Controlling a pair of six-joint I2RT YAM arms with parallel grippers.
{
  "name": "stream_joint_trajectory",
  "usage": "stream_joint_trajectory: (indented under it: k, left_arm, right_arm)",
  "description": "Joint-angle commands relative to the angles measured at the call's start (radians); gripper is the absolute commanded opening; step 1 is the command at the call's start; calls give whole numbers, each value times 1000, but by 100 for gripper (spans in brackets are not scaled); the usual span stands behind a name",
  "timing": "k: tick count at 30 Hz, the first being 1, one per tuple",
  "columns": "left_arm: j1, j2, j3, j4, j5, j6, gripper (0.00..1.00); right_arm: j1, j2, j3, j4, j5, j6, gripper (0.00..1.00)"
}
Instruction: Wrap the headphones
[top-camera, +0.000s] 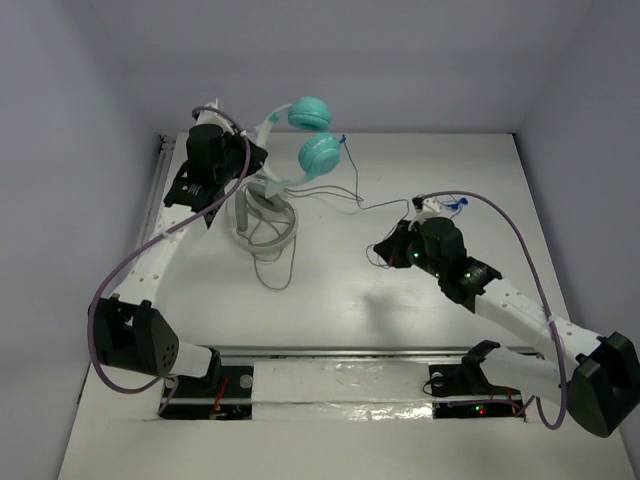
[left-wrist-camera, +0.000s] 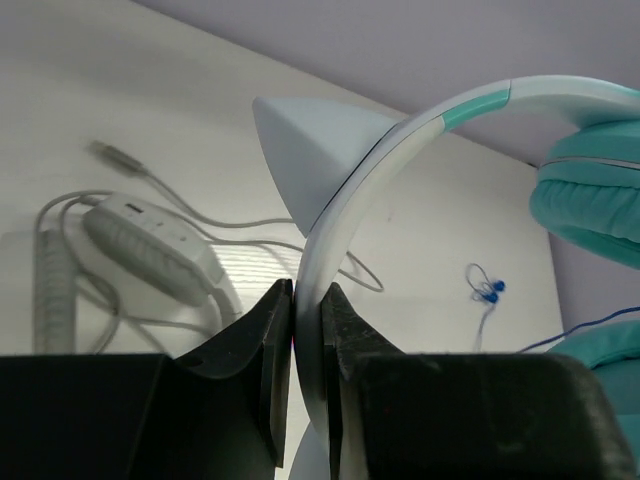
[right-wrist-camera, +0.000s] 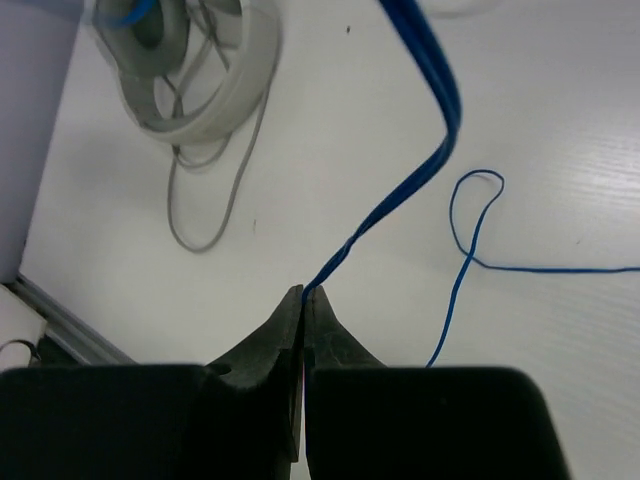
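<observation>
I can see the blue cord trailing low (top-camera: 357, 190) off the ear cups, so I should swing the headphones (top-camera: 319, 155) inward with my left gripper while my right gripper raises the cord over them.
The headphones have two teal ear cups (top-camera: 318, 152) and a thin white headband (left-wrist-camera: 345, 205) with a pointed white ear on it. My left gripper (top-camera: 254, 166) is shut on the headband (top-camera: 268, 128) and holds the headphones in the air at the back left; in the left wrist view the jaws (left-wrist-camera: 308, 312) clamp the band edge-on. The thin blue cord (top-camera: 355, 180) runs from the lower cup down to my right gripper (top-camera: 384, 250). In the right wrist view that gripper (right-wrist-camera: 304, 293) is shut on the cord (right-wrist-camera: 425, 175), low over the table.
A grey-white headset (top-camera: 266, 226) with a grey cable lies on the table under the lifted headphones; it also shows in the left wrist view (left-wrist-camera: 150, 245) and the right wrist view (right-wrist-camera: 205, 75). A loose loop of blue cord (right-wrist-camera: 470, 225) lies on the table. Walls stand at the back and sides.
</observation>
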Motion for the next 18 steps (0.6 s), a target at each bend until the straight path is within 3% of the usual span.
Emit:
stream_joint_trajectory:
  k: [1, 7, 10, 14, 18]
  left_arm:
    - [6, -160, -48, 233, -138, -47, 0]
    - [-3, -245, -161, 273, -331, -21, 0]
    - [-3, -272, -174, 265, -383, -4, 0]
    - [-16, -253, -143, 236, -391, 49, 0]
    - [-133, -224, -165, 238, -456, 85, 0]
  right_arm:
    - [115, 27, 122, -271, 140, -46, 0]
    - [366, 214, 338, -555, 362, -40, 0]
    - [419, 276, 421, -641, 482, -12, 0]
    - [491, 259, 510, -696, 608, 9, 0]
    - [531, 225, 616, -742, 625, -62, 0]
